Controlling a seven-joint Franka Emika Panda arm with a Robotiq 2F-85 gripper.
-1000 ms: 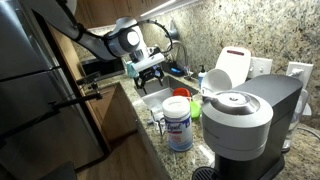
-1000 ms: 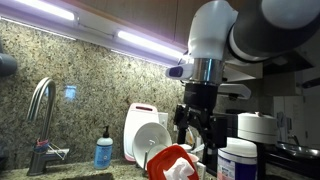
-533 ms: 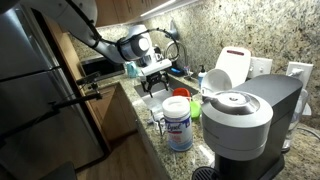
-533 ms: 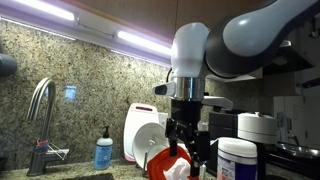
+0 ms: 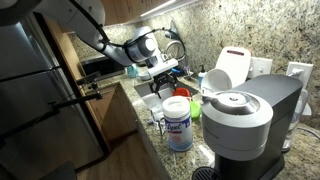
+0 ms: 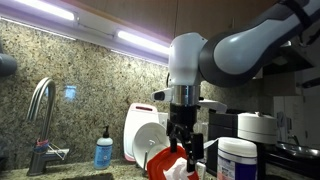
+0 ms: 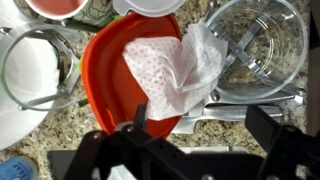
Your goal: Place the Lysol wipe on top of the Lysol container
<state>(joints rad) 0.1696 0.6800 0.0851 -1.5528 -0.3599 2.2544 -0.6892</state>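
The Lysol wipe's loose edge (image 7: 188, 100) stretches across the bowl's rim and is lined up with my open fingers, so my gripper keeps going down until it closes on the crumpled fold (image 7: 178, 74).
The Lysol wipe (image 7: 172, 58) is a crumpled white sheet lying in an orange bowl (image 7: 100, 70), with one edge hanging over the rim; it also shows in an exterior view (image 6: 181, 170). The Lysol container (image 5: 179, 125) is a white canister with a blue label, standing upright in front of the coffee machine and visible in both exterior views (image 6: 237, 160). My gripper (image 7: 200, 125) is open and empty, just above the bowl and beside the wipe, not touching it. It hangs over the bowl in both exterior views (image 5: 161, 72) (image 6: 184, 150).
A grey domed coffee machine (image 5: 242, 118) stands next to the canister. A white cutting board with a red mark (image 5: 232, 68) is behind. A glass container (image 7: 258, 40) and a white cup (image 7: 35, 65) flank the bowl. A faucet (image 6: 40, 110) and blue soap bottle (image 6: 104, 152) stand at the sink.
The arm has swung along the counter toward the orange bowl and lowered. The gripper now hangs right above the bowl and wipe. The fingers stay open.
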